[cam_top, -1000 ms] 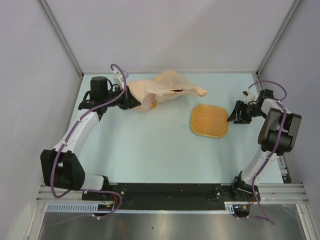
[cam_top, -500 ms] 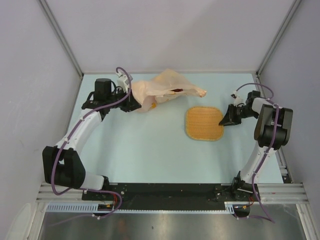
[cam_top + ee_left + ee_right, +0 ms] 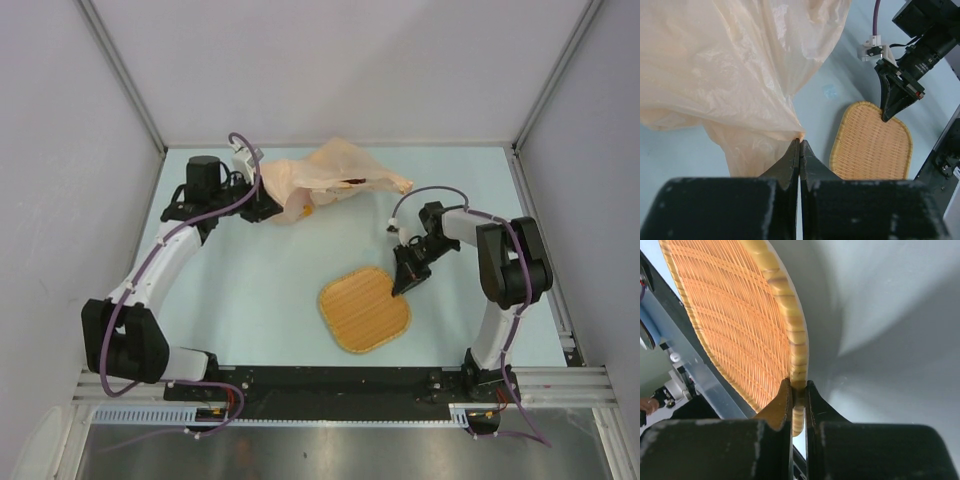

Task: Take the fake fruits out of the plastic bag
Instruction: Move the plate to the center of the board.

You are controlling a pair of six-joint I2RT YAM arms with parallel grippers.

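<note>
The table [image 3: 312, 258] in front of the bag is clear. I keep sliding the tray [image 3: 384, 274] by its rim with my right gripper until it sits there, and then let go.
The pale peach plastic bag [image 3: 335, 170] lies crumpled at the back of the table. My left gripper [image 3: 268, 206] is shut on a pinch of its film [image 3: 800, 140], and the bag [image 3: 730, 65] billows away from the fingertips. Through the film a dark red fruit [image 3: 353, 182] and a yellow-orange one [image 3: 307, 211] show faintly; the other fake fruits are hidden. My right gripper [image 3: 403, 285] is shut on the rim of the orange woven tray [image 3: 365, 312]. In the right wrist view the jaws [image 3: 799, 390] clamp the tray's pale rim [image 3: 790, 325].
The tray [image 3: 872, 145] sits in the middle front of the pale blue table [image 3: 250, 290], near the black base rail [image 3: 340, 380]. Grey walls close in the back and both sides. The right gripper [image 3: 886, 116] stands at the tray's far edge in the left wrist view.
My right gripper closed on the tray's edge and dragged the tray from the right back toward the middle front. The left gripper kept its hold on the bag, barely moving.
</note>
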